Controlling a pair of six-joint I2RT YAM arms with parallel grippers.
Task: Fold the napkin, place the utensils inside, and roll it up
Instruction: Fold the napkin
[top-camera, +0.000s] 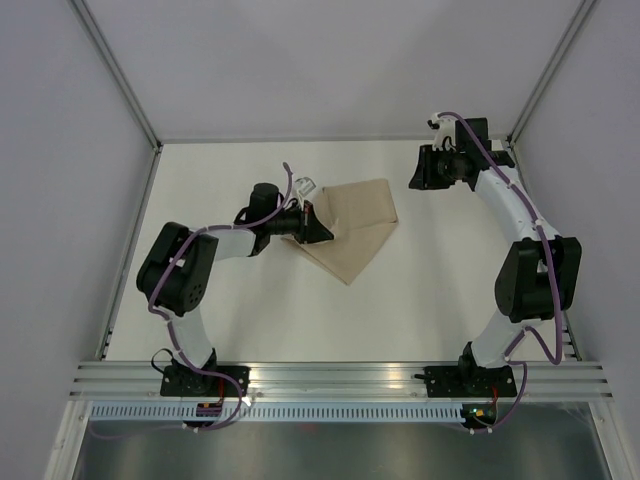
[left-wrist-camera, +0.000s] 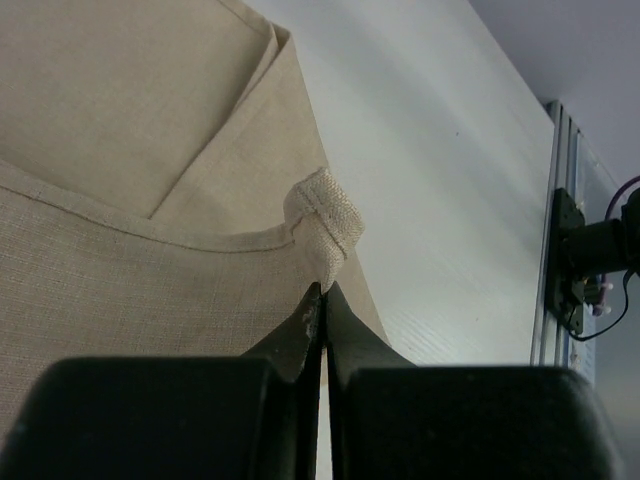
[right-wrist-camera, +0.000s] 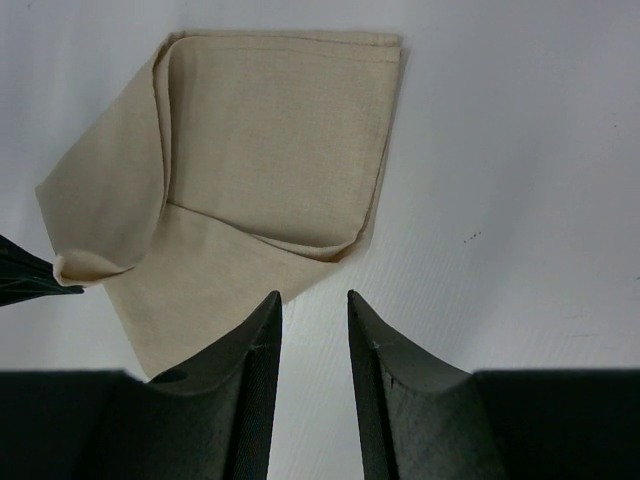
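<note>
I keep moving my left gripper, with the flap's pinched corner (left-wrist-camera: 326, 213) in its fingers, toward the napkin's near corner (top-camera: 348, 277), which lies open ahead, and let go there.
The beige napkin (top-camera: 360, 225) lies partly folded on the white table, with one flap doubled over the rest. My left gripper (top-camera: 330, 232) is shut on a corner at the napkin's left side. In the left wrist view the pinched corner curls up just above the closed tips of the left gripper (left-wrist-camera: 325, 288), and the napkin (left-wrist-camera: 150, 130) spreads out beyond them. My right gripper (top-camera: 412, 172) hovers off the napkin's far right, apart from it. The right wrist view shows the right gripper (right-wrist-camera: 313, 295) open and empty, just short of the napkin (right-wrist-camera: 270, 130). The utensils are out of view.
Grey walls enclose the table (top-camera: 250, 310) on the left, back and right. An aluminium rail (top-camera: 340, 375) with both arm bases runs along the near edge. The right arm's base (left-wrist-camera: 590, 250) shows at the table edge in the left wrist view.
</note>
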